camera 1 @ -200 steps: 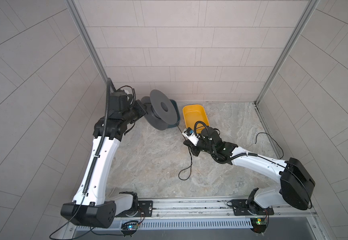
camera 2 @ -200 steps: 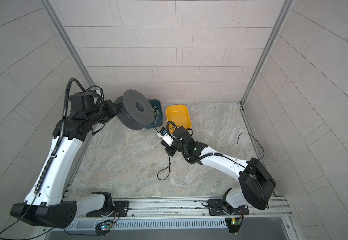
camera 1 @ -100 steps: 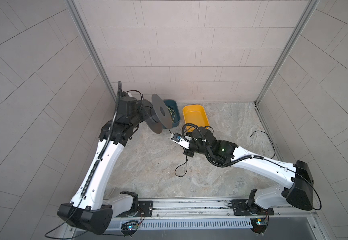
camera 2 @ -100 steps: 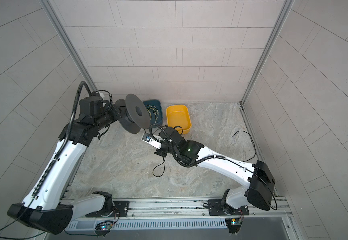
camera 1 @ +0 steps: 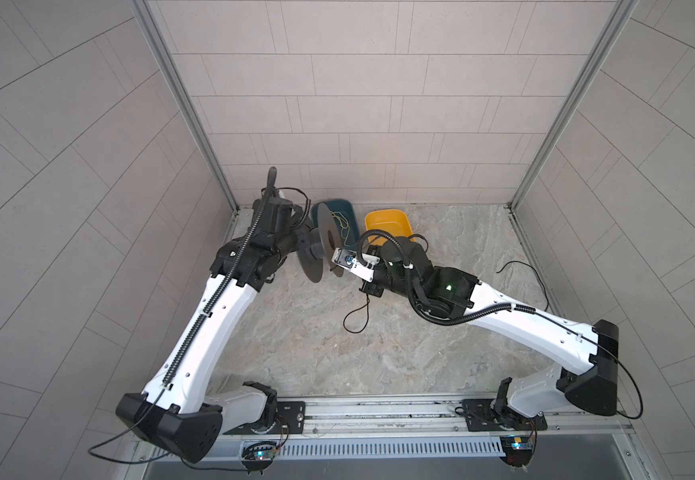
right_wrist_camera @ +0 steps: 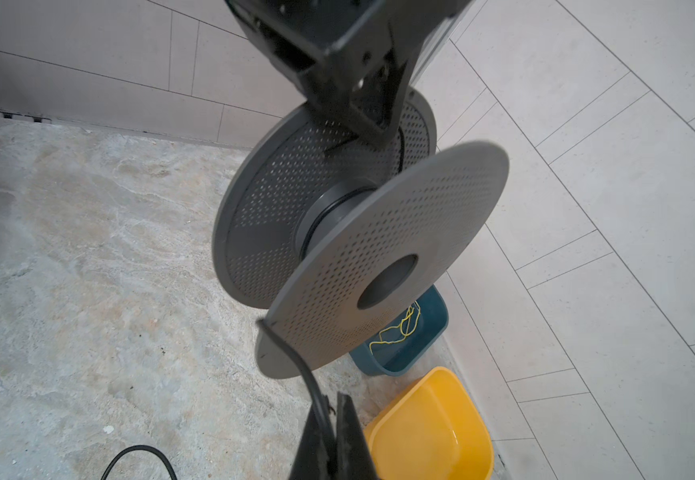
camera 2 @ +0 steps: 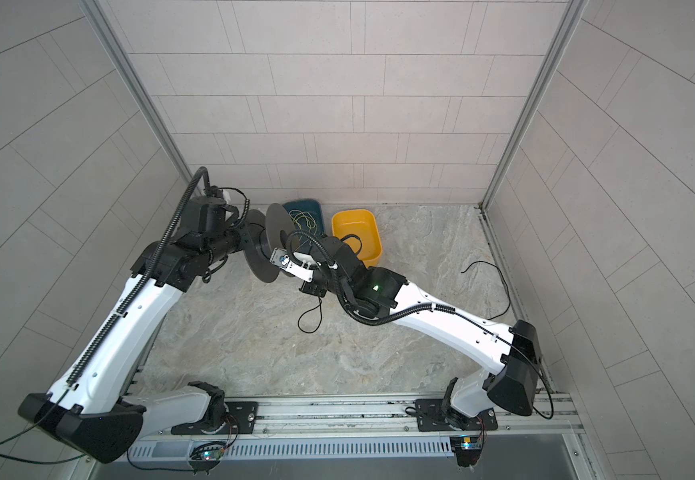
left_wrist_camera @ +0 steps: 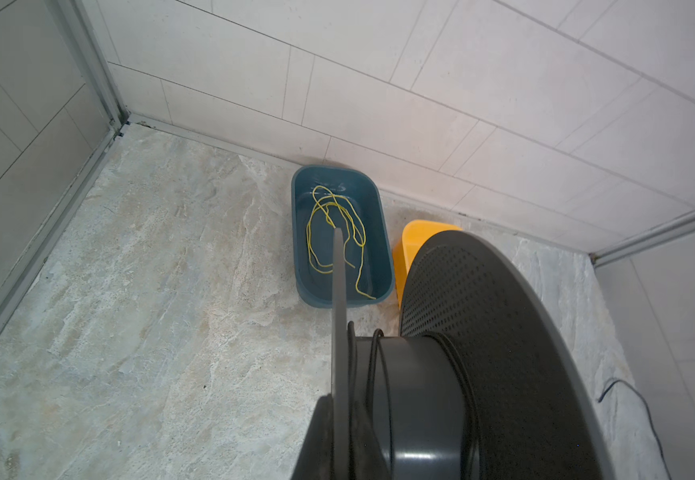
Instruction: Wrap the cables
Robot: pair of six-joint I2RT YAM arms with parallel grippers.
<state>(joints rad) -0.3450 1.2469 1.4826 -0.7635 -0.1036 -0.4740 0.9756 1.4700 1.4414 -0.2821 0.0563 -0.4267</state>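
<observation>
My right gripper should keep going round the spool's hub [right_wrist_camera: 325, 214], as the black cable reaches over the spool's near edge [right_wrist_camera: 262, 322], and let go once the turn lies there.
My left gripper [camera 1: 299, 244] [camera 2: 250, 242] [left_wrist_camera: 339, 401] is shut on one flange of a grey perforated spool [camera 1: 321, 245] [camera 2: 273, 239] [right_wrist_camera: 362, 232], holding it above the floor. A few turns of the black cable [left_wrist_camera: 375, 365] lie round the hub. My right gripper [camera 1: 365, 286] [camera 2: 310, 287] [right_wrist_camera: 333, 409], just right of the spool, is shut on the cable [right_wrist_camera: 296, 357], which runs up to the near flange's rim. Below it a cable loop [camera 1: 354, 324] [camera 2: 308, 320] hangs to the floor. A loose stretch [camera 1: 524, 270] [camera 2: 491, 270] lies by the right wall.
A blue bin [camera 1: 348, 207] [camera 2: 302, 203] [left_wrist_camera: 296, 232] [right_wrist_camera: 437, 316] holding a yellow-green cord [left_wrist_camera: 329, 232] and a yellow bin [camera 1: 387, 215] [camera 2: 356, 214] [right_wrist_camera: 429, 428] stand against the back wall, just behind the spool and my right wrist. Tiled walls close in on three sides.
The left arm has swung the spool forward and turned it edge-on. The right gripper has moved left to the spool with the cable, dragging the loose stretch on the right along.
</observation>
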